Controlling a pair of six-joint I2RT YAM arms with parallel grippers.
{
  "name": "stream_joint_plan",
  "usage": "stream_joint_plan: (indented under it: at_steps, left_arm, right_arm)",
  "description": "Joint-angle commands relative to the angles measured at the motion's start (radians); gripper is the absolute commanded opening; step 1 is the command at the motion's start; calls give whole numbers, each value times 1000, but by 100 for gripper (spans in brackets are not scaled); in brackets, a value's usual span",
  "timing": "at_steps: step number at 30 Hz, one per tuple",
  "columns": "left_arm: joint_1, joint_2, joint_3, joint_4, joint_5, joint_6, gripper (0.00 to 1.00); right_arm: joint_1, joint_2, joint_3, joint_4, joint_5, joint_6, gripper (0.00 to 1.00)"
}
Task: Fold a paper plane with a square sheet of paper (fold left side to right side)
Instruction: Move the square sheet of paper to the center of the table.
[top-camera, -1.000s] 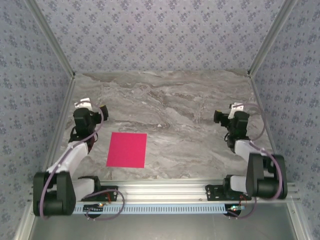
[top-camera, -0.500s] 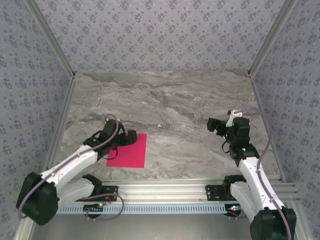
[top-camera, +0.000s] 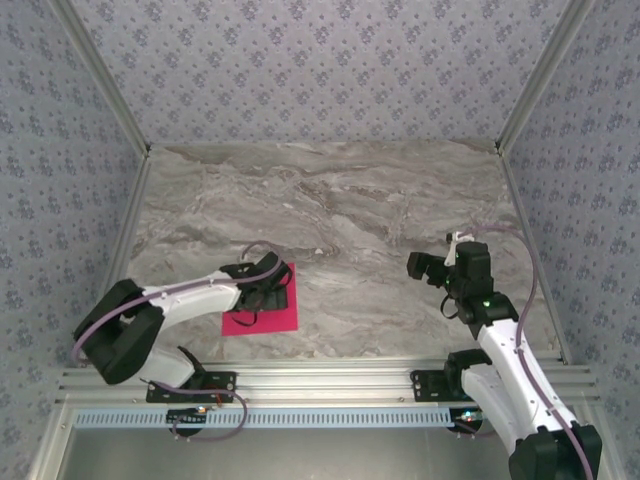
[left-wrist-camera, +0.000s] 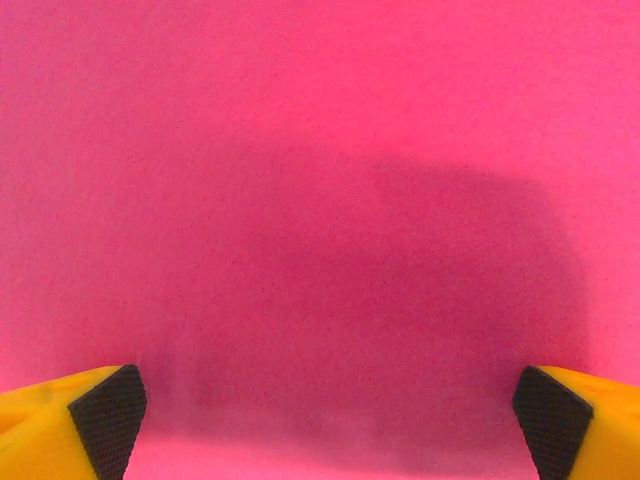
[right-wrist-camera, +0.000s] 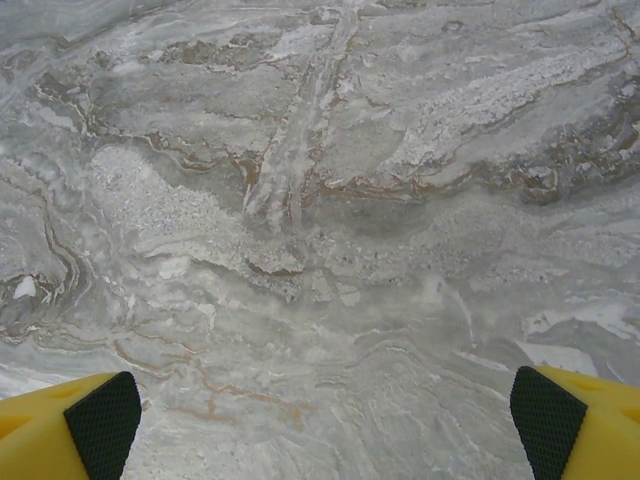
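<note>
I should use my left gripper to slide the square sheet (top-camera: 268, 322) to the marble's middle (top-camera: 335, 270), where both grippers can take it, because the sheet lies apart from my right gripper.
The square sheet of paper (top-camera: 282, 319), bright magenta-pink, lies flat on the marble table (top-camera: 360, 210) near the front left, with no crease that I can see. A paper plane is out of view. My left gripper (top-camera: 272, 290) hangs low over the sheet's upper middle and hides part of it. In the left wrist view the sheet (left-wrist-camera: 320, 170) spreads under my left gripper (left-wrist-camera: 330, 420), whose jaws stand wide apart with nothing between them. My right gripper (top-camera: 421, 267) is open over bare marble at the right, well apart from the sheet. The right wrist view has my right gripper (right-wrist-camera: 325, 420) above grey stone (right-wrist-camera: 320, 200).
Patterned walls (top-camera: 320, 70) close the table at the back and both sides. An aluminium rail (top-camera: 330, 380) with the arm bases runs along the near edge. Bare marble lies between the two grippers and toward the back.
The left arm has swung from the left side out over the pink sheet and come down low. The sheet's near edge sits slightly further right. The right arm has drawn back and a little left.
</note>
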Motion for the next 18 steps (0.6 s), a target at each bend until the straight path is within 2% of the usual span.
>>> stream_joint_plan:
  at_steps: [1, 6, 18]
  left_arm:
    - [-14, 83, 24, 52, 49, -13, 98]
    - [-47, 205, 115, 96, 92, -10, 98]
    - [-163, 601, 618, -38, 110, 54, 98]
  right_arm:
    - [8, -30, 34, -47, 23, 23, 100]
    - [7, -47, 31, -56, 29, 26, 100]
    - [10, -47, 18, -79, 24, 42, 100]
